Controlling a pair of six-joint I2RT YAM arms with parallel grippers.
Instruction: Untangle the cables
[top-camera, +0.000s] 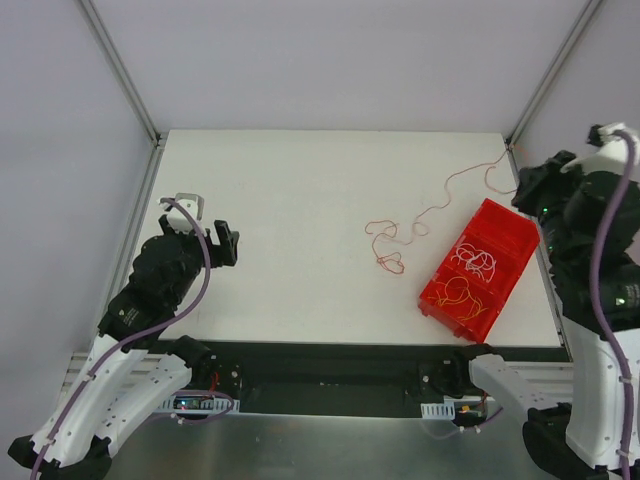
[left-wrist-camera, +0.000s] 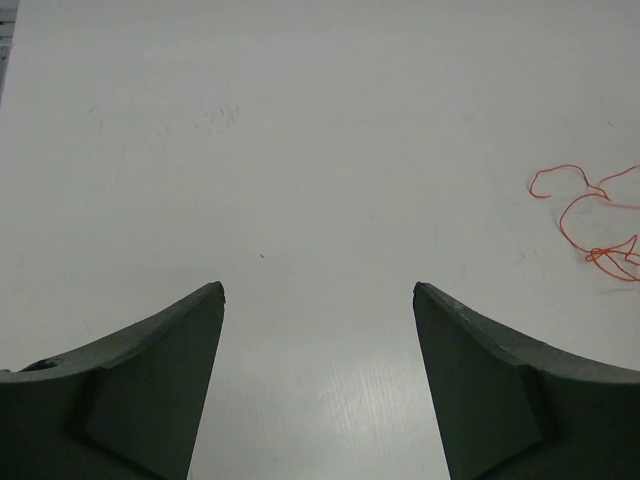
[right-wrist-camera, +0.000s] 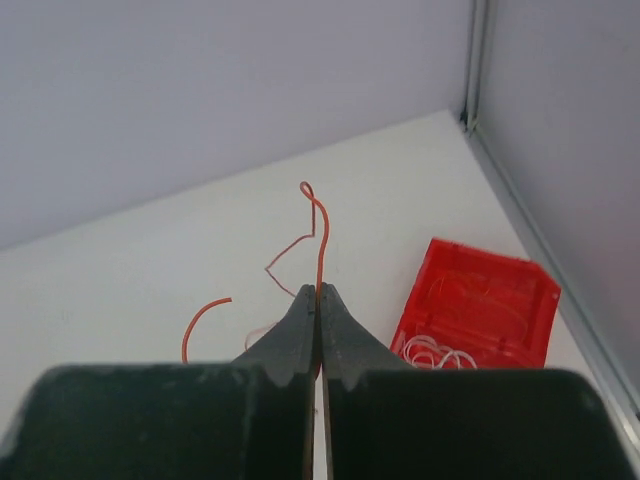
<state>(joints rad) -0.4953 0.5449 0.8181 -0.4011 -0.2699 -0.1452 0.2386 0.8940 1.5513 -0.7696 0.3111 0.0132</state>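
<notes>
The red-orange piece of cable that my right gripper holds still trails back to the curled cable (top-camera: 416, 226). Next, I lift the red-orange piece clear before I lower it over the red bin (top-camera: 500, 236).
A thin red-orange cable (top-camera: 392, 246) lies curled on the white table, and one strand runs right toward my right gripper (top-camera: 520, 188). In the right wrist view that gripper (right-wrist-camera: 318, 290) is shut on the red-orange cable (right-wrist-camera: 321, 240), which rises from the fingertips and loops above them. Whitish cables (top-camera: 476, 262) and yellow-orange cables (top-camera: 462, 298) lie in a red bin (top-camera: 450, 255), which also shows in the right wrist view (right-wrist-camera: 500, 262). My left gripper (top-camera: 213, 228) is open and empty at the table's left side (left-wrist-camera: 318, 288), far from the curled cable (left-wrist-camera: 597, 252).
Metal frame posts stand at the table's back corners (top-camera: 155, 135). The right wall is close beside the right arm. The bin sits near the table's right front edge.
</notes>
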